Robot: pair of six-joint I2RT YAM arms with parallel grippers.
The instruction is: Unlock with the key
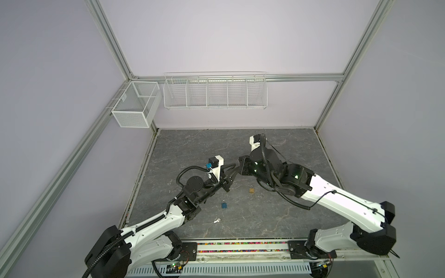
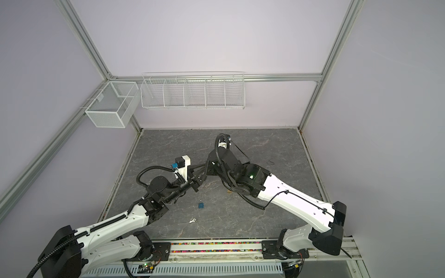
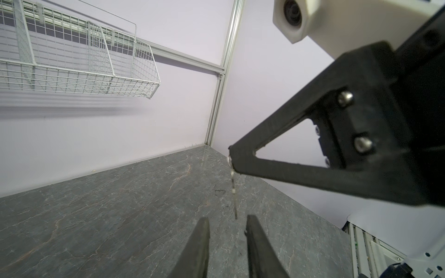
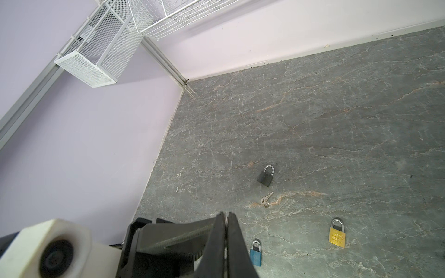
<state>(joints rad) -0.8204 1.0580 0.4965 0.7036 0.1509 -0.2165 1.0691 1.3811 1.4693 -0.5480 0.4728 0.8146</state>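
Note:
The key hangs crosswise from the fingers of my right gripper. Next, my left gripper takes the blade before my right gripper grips the key's head again at another angle.
A thin silver key hangs from my right gripper, which is shut on its head. In the right wrist view a sliver of metal shows between the closed right fingers. My left gripper is just below the key's tip, its two fingers apart with nothing between them. In a top view both grippers meet tip to tip above the table's middle, left gripper against right gripper. On the table lie a black padlock, a gold padlock and a blue padlock.
Loose keys lie next to the black padlock. In both top views small keys lie near the front, with the blue padlock and the gold padlock behind them. A wire shelf and a mesh basket hang on the walls.

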